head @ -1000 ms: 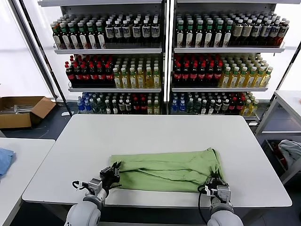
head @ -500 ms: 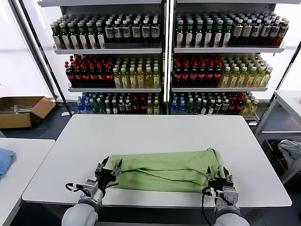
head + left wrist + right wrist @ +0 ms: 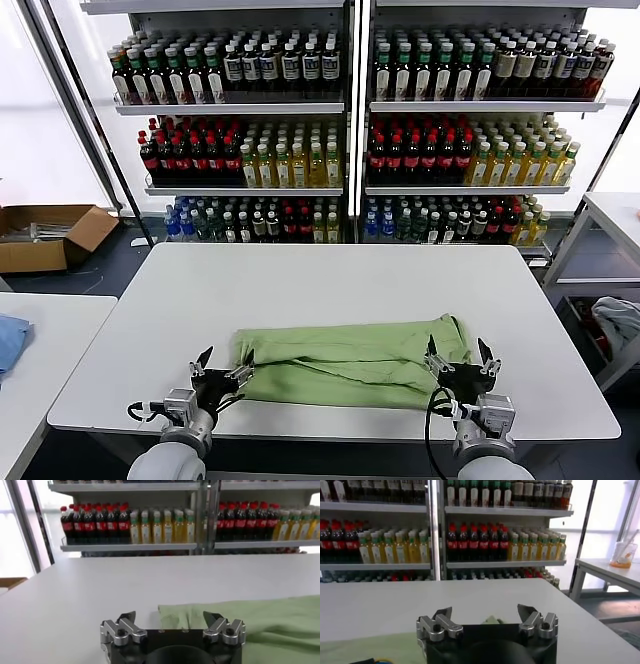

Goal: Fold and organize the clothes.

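My right gripper (image 3: 466, 374) is open at the shirt's far end. The folded green band (image 3: 335, 365) will therefore slide along in one piece when I pull with my left gripper.
The clothes are one light green shirt (image 3: 350, 362), folded into a long band across the near half of the white table (image 3: 330, 280). My left gripper (image 3: 222, 366) stands open just off the shirt's left end, with nothing between its fingers. In the left wrist view the left gripper (image 3: 169, 616) shows open jaws, with the shirt (image 3: 250, 625) lying beyond them and apart. My right gripper (image 3: 462, 356) is open at the shirt's right end. In the right wrist view the right gripper (image 3: 484, 611) holds nothing, and a green tip of the shirt (image 3: 492, 620) peeks up behind the gripper body.
Shelves of bottles (image 3: 350, 130) stand behind the table. A cardboard box (image 3: 45, 235) sits on the floor at left. A side table at left carries a blue cloth (image 3: 8, 340). At right, a grey-white garment (image 3: 620, 325) lies below another table.
Both grippers have opened and let go of the shirt's near corners. The left one has drawn back to the left, off the fabric. The shirt lies still.
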{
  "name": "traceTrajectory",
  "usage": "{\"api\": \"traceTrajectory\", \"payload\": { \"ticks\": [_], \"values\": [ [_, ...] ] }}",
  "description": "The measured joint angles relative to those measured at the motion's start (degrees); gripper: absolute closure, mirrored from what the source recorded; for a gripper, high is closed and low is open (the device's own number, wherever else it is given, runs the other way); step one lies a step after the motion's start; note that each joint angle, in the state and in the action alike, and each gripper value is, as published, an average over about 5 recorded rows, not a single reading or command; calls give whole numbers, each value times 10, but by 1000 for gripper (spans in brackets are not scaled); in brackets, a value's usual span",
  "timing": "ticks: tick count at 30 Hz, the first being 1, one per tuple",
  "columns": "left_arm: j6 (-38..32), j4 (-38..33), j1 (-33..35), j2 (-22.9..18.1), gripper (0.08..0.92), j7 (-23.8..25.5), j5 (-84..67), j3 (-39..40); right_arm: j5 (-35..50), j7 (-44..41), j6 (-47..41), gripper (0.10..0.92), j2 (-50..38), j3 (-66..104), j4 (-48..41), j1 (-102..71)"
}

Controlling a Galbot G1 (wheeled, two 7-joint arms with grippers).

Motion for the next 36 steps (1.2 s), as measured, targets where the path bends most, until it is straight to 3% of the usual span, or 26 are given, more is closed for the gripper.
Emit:
{"api": "traceTrajectory", "payload": {
  "ticks": [26, 36],
  "values": [
    [8, 53, -30, -17, 195, -6, -33, 5, -7, 0, 10, 203, 7, -7, 16, -25],
    [10, 69, -36, -16, 458, -1, -23, 3, -6, -1, 14, 203, 5, -6, 14, -27]
  ]
}}
